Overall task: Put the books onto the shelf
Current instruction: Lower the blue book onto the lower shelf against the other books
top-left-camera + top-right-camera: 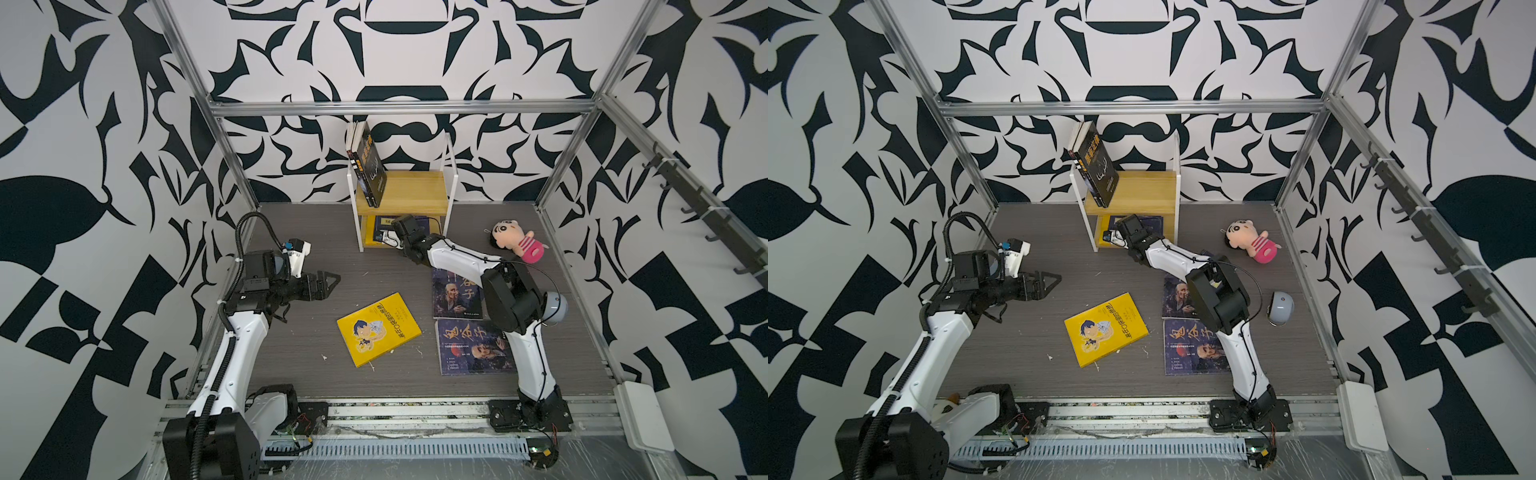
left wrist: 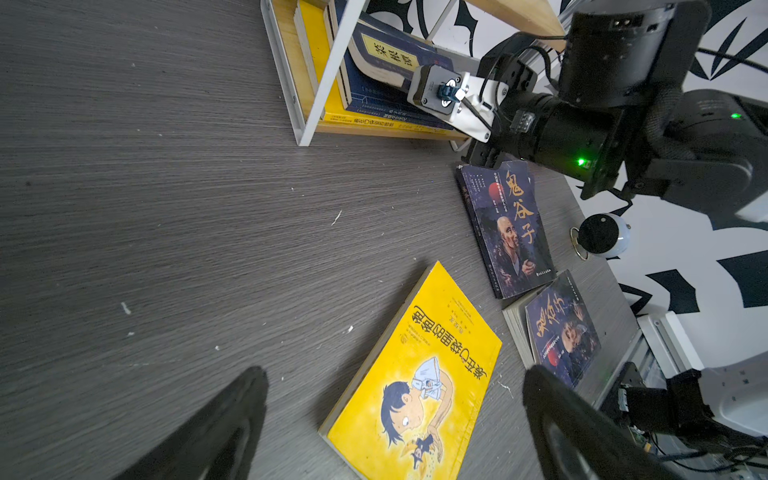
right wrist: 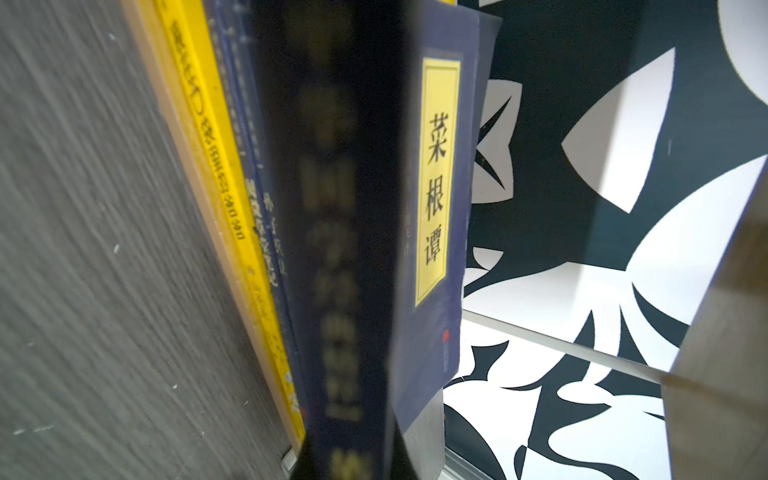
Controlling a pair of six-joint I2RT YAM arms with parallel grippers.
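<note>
I can see the navy book's spine point(image 3: 340, 232) slanting above the lower stack point(image 3: 232, 160). I should open my right gripper to lay the book flat, then use it to move the book farther onto the stack.
The shelf point(image 1: 411, 189) point(image 1: 1142, 191) stands at the back, with black books point(image 1: 371, 166) leaning on its top board. On the lower board lie a yellow book point(image 3: 216, 166) and navy ones. My right gripper point(image 1: 397, 224) point(image 3: 353, 465) reaches into that lower tier, shut on the spine of a navy book point(image 2: 386, 58) point(image 3: 436, 187) with a yellow label, held tilted above the stack. On the table lie a yellow cartoon book point(image 1: 378, 328) point(image 2: 419, 374) and two old-man portrait books point(image 1: 455, 295) point(image 1: 473, 347). My left gripper point(image 1: 332, 284) point(image 2: 390, 415) hovers open left of the yellow book.
A pink-striped plush doll point(image 1: 517, 243) lies at the back right. A small round grey device point(image 1: 1280, 307) sits near the right edge, beside the right arm. Aluminium posts frame the table, and a rail of hooks point(image 1: 706, 216) runs along the right wall.
</note>
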